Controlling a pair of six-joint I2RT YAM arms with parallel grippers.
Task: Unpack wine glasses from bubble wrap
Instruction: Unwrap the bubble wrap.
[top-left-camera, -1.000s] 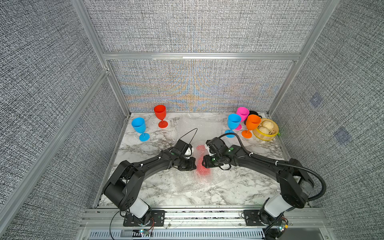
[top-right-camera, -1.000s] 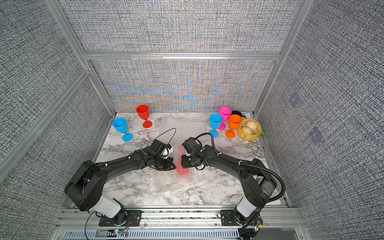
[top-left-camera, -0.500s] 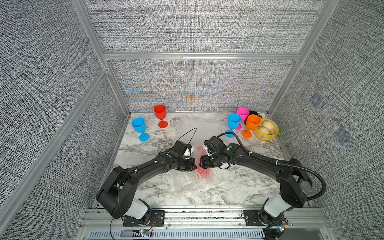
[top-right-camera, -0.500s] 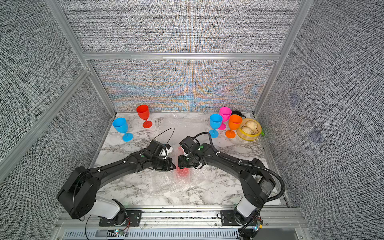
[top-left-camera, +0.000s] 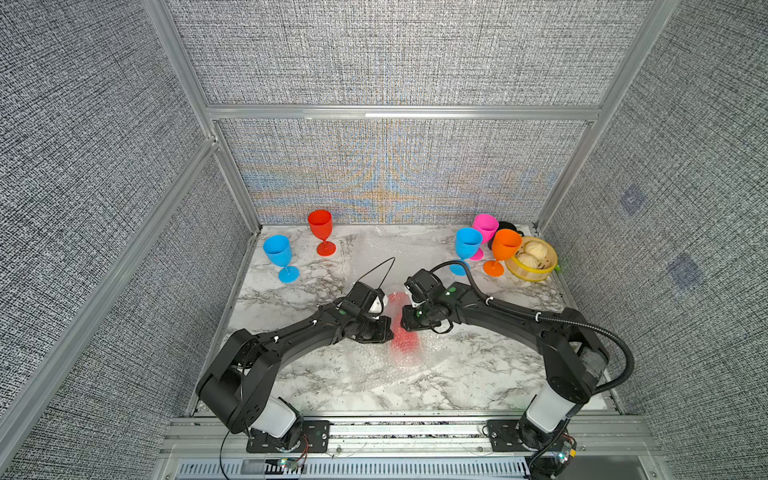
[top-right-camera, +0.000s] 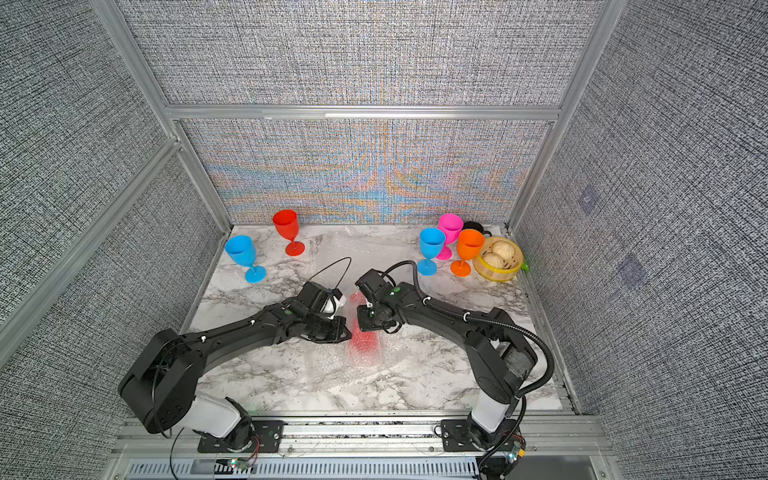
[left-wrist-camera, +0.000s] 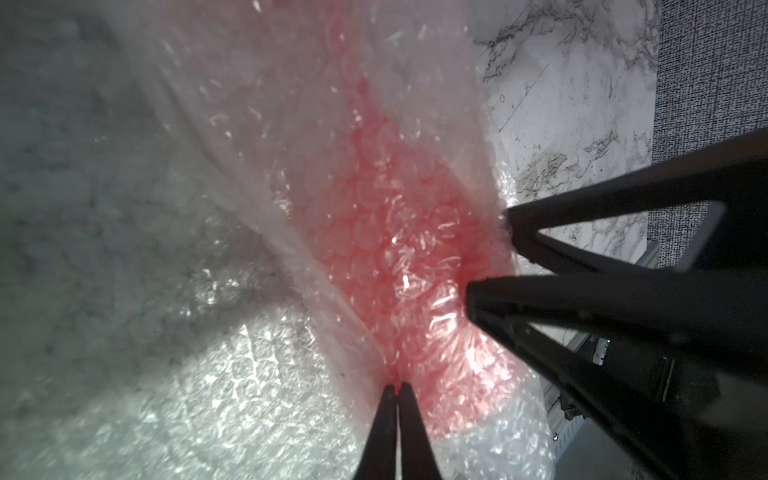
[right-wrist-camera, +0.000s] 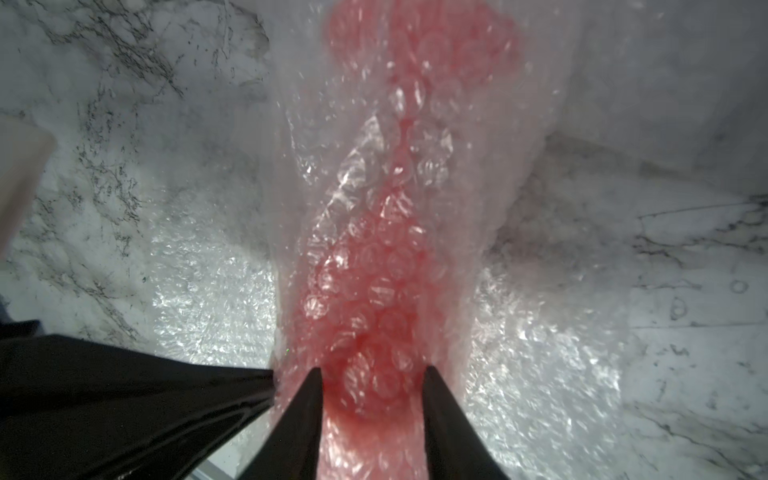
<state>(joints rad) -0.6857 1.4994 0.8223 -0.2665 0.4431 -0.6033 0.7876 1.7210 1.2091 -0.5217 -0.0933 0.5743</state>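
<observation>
My right gripper should open and pinch just the wrap (right-wrist-camera: 397, 192) where the glass's stem meets its bowl, because my right gripper's fingers are on both sides of the wrapped red glass's bowl (right-wrist-camera: 369, 340).
A red wine glass (top-left-camera: 402, 338) lies on its side in bubble wrap (top-left-camera: 409, 365) at the middle of the marble table, seen in both top views (top-right-camera: 362, 340). My left gripper (left-wrist-camera: 397, 386) is shut, pinching a fold of the wrap at the bundle's left side (top-left-camera: 390, 327). My right gripper (right-wrist-camera: 372, 372) is open just above the wrapped red glass, one finger on each side of it (top-left-camera: 406, 321). Standing unwrapped are a blue glass (top-left-camera: 277, 249), a red glass (top-left-camera: 321, 222), another blue glass (top-left-camera: 468, 243), a pink glass (top-left-camera: 485, 224) and an orange glass (top-left-camera: 506, 243).
A yellow-rimmed bamboo steamer (top-left-camera: 536, 275) of buns sits at the back right, with a black mug (top-left-camera: 509, 227) behind the orange glass. A loose bubble wrap sheet (top-left-camera: 390, 249) lies flat at the back centre. Woven walls enclose three sides.
My right gripper's jaws opened wider and are still apart over the wrapped red glass. The left gripper stayed shut on the wrap and shifted slightly toward the bundle.
</observation>
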